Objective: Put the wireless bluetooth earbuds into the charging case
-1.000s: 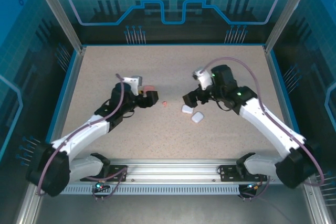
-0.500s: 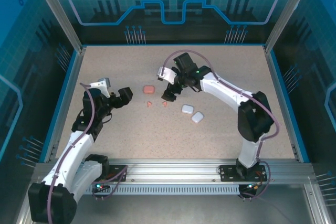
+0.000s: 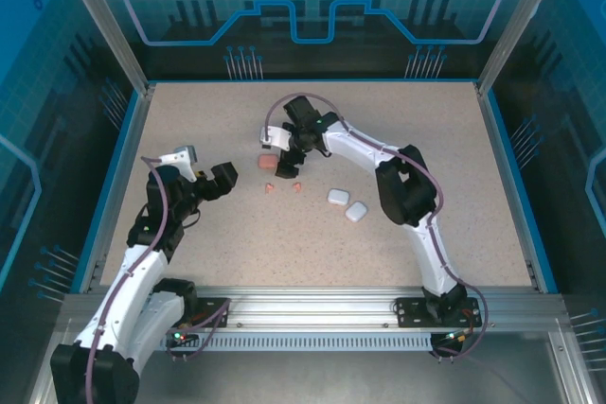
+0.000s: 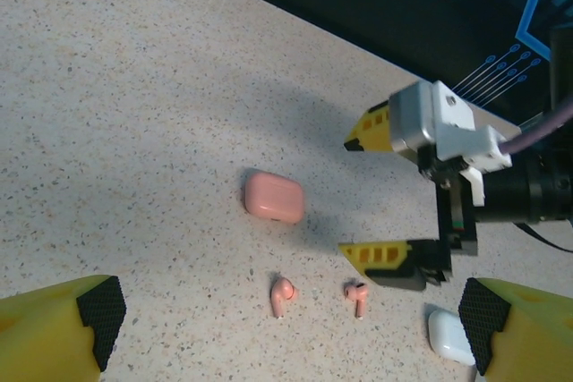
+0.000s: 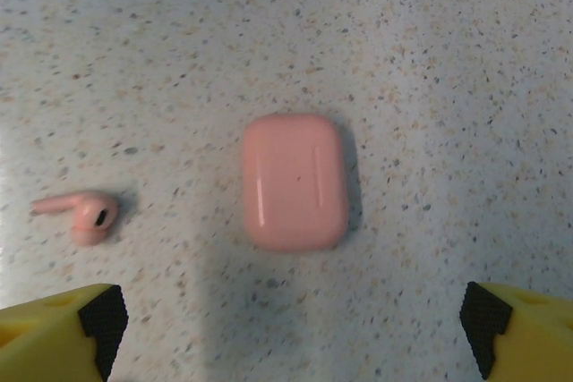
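Note:
Next, I pick up the case (image 5: 296, 182) with my right gripper and pass it to my left gripper first, because the closed salmon charging case (image 3: 269, 161) is lying flat, away from my left gripper.
A closed salmon charging case (image 3: 266, 162) (image 4: 273, 197) (image 5: 295, 181) lies flat on the speckled table. Two salmon earbuds (image 3: 270, 187) (image 3: 295, 185) lie just in front of it, apart from each other (image 4: 282, 295) (image 4: 356, 294). The left one also appears in the right wrist view (image 5: 85, 215). My right gripper (image 3: 281, 160) (image 4: 380, 190) (image 5: 291, 319) hovers open beside and over the case, touching nothing. My left gripper (image 3: 216, 180) (image 4: 291, 328) stands open and empty, well to the left of the case.
Two closed white cases (image 3: 337, 197) (image 3: 356, 211) sit right of the earbuds, one at the lower right of the left wrist view (image 4: 450, 337). The right arm stretches across the table's middle. Blue walls ring the table (image 3: 426, 139).
My left gripper opened, left the salmon case on the table and drew back to the left. The right arm swung left from the white cases to the salmon case.

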Motion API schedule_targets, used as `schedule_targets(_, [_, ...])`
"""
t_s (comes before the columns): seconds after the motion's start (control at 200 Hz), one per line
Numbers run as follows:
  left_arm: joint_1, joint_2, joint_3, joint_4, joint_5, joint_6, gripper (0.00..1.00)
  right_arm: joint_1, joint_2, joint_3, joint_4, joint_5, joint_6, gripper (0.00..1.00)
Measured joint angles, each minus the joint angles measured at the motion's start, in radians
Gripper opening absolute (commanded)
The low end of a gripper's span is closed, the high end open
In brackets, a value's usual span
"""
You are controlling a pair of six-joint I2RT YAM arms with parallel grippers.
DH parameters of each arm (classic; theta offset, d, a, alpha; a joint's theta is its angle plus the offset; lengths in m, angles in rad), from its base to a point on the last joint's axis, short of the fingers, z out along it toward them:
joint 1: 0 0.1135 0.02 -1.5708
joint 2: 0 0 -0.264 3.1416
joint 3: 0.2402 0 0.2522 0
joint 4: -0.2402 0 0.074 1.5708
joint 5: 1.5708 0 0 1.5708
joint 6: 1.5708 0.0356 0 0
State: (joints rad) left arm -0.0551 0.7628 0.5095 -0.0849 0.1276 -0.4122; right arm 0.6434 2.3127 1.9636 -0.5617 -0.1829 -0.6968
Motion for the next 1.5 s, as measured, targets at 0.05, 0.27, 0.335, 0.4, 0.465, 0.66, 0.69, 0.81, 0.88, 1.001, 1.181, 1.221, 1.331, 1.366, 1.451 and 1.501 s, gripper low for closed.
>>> schedule_targets(0.05, [0.0, 0.0, -0.005, -0.001, 0.0, 0.0, 0.99, 0.0, 0.039, 0.053, -0.021, -0.001, 0.0, 0.98])
schedule_targets(0.27, [0.0, 0.001, -0.008, 0.0, 0.0, 0.001, 0.99, 0.008, 0.174, 0.219, -0.109, -0.005, 0.012, 0.95])
schedule_targets(0.335, [0.0, 0.002, -0.008, 0.0, 0.0, 0.001, 0.99, 0.01, 0.21, 0.268, -0.135, -0.004, 0.018, 0.95])
schedule_targets(0.4, [0.0, 0.002, -0.008, 0.0, 0.0, 0.001, 0.99, 0.012, 0.243, 0.315, -0.161, -0.001, 0.024, 0.93])
schedule_targets(0.465, [0.0, 0.002, -0.008, 0.0, 0.0, 0.0, 0.99, 0.013, 0.275, 0.363, -0.181, 0.0, 0.032, 0.92])
schedule_targets(0.66, [0.0, 0.014, -0.008, 0.004, 0.0, 0.001, 0.99, 0.013, 0.324, 0.425, -0.228, -0.008, 0.047, 0.86])
schedule_targets(0.69, [0.0, 0.016, -0.008, 0.005, 0.0, 0.001, 0.99, 0.013, 0.327, 0.432, -0.234, -0.01, 0.047, 0.85])
schedule_targets(0.81, [0.0, 0.027, -0.008, 0.008, 0.0, 0.001, 0.99, 0.015, 0.335, 0.448, -0.251, -0.018, 0.045, 0.77])
schedule_targets(0.88, [0.0, 0.033, -0.008, 0.009, 0.0, 0.001, 0.99, 0.018, 0.34, 0.459, -0.268, -0.019, 0.04, 0.72])
schedule_targets(1.001, [0.0, 0.037, -0.008, 0.011, 0.0, 0.001, 0.99, 0.023, 0.344, 0.467, -0.286, -0.023, 0.042, 0.64])
schedule_targets(1.181, [0.0, 0.037, -0.008, 0.011, 0.0, 0.001, 0.99, 0.026, 0.344, 0.467, -0.303, -0.032, 0.039, 0.51])
schedule_targets(1.221, [0.0, 0.037, -0.008, 0.011, 0.0, 0.0, 0.99, 0.027, 0.343, 0.465, -0.3, -0.031, 0.038, 0.49])
schedule_targets(1.331, [0.0, 0.037, -0.008, 0.011, 0.0, 0.0, 0.99, 0.028, 0.322, 0.425, -0.271, -0.028, 0.038, 0.45])
schedule_targets(1.366, [0.0, 0.036, -0.009, 0.01, 0.0, -0.001, 0.99, 0.028, 0.313, 0.408, -0.259, -0.026, 0.038, 0.44])
schedule_targets(1.451, [0.0, 0.028, -0.011, 0.01, 0.001, -0.005, 0.99, 0.028, 0.293, 0.37, -0.227, -0.025, 0.038, 0.43])
schedule_targets(1.501, [0.0, 0.02, -0.016, 0.01, 0.001, -0.008, 0.99, 0.029, 0.281, 0.348, -0.21, -0.022, 0.038, 0.43])
